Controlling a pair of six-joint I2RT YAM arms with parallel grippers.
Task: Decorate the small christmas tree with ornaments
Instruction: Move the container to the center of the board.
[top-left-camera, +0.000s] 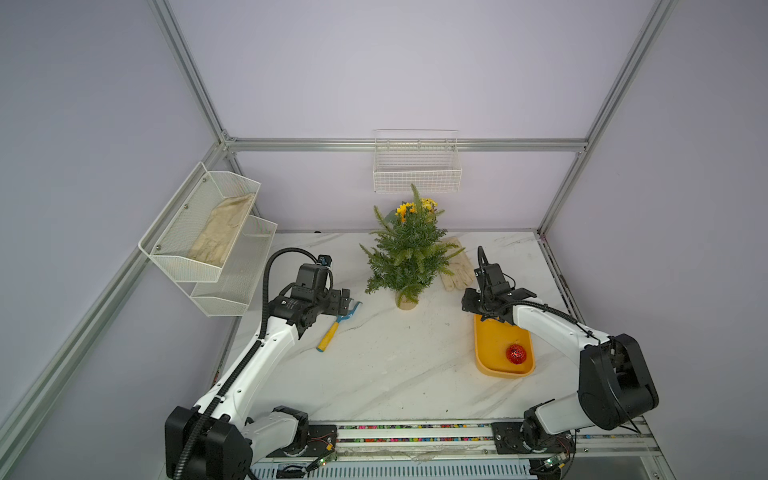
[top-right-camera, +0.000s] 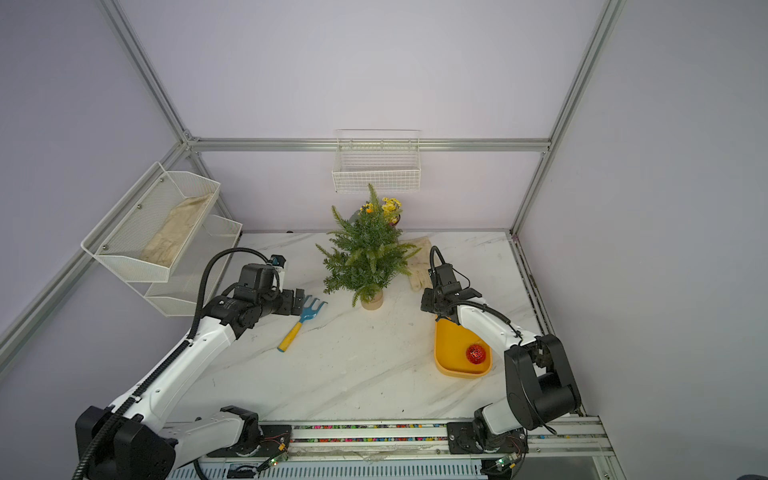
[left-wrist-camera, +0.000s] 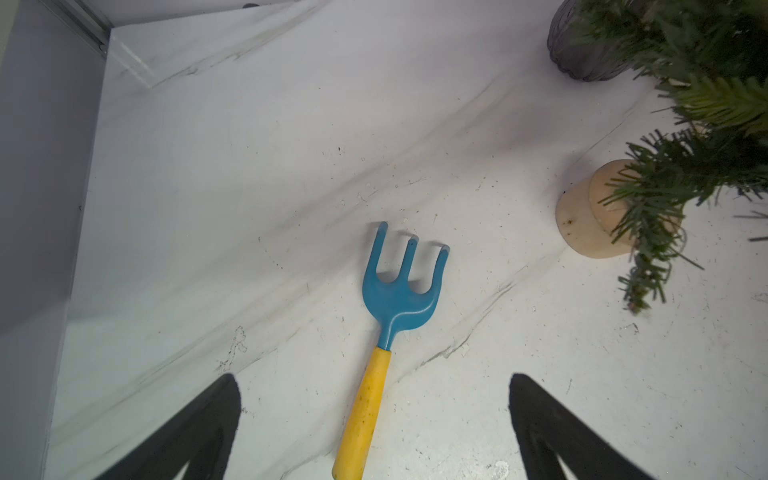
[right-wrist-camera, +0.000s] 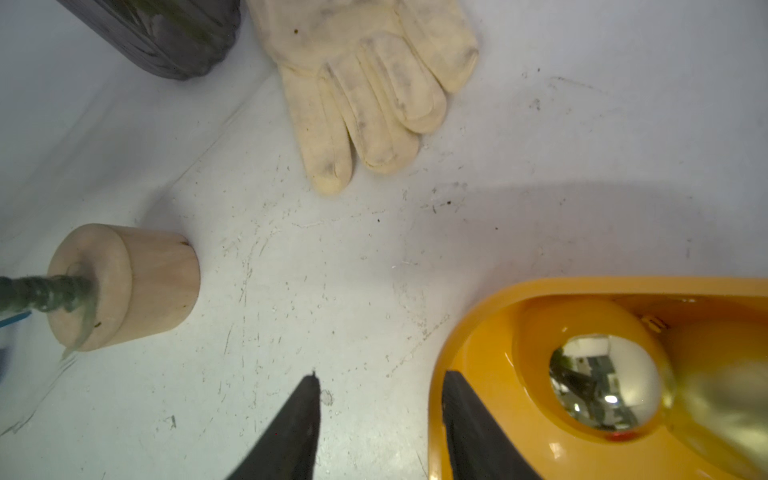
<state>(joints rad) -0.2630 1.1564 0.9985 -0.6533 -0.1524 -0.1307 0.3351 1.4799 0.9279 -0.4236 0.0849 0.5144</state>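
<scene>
The yellow tray is off to one side of the tree, so next my right gripper swings it by the tray's left rim to a spot in front of the tree first.
The small christmas tree stands at the back middle of the table on a tan base, with no ornament showing on it. A red glittery ornament lies in the near end of a yellow tray. At the tray's far end the right wrist view shows a mirror-like ornament and a blurred gold one. My right gripper is open and half-closed. It straddles the tray's left rim, one finger inside. My left gripper is wide open and holds nothing.
A blue rake with a yellow handle lies under the left gripper. A dirty cream glove lies behind the right gripper, beside a yellow-flowered plant in a dark pot. Wall shelves and a wire basket hang behind.
</scene>
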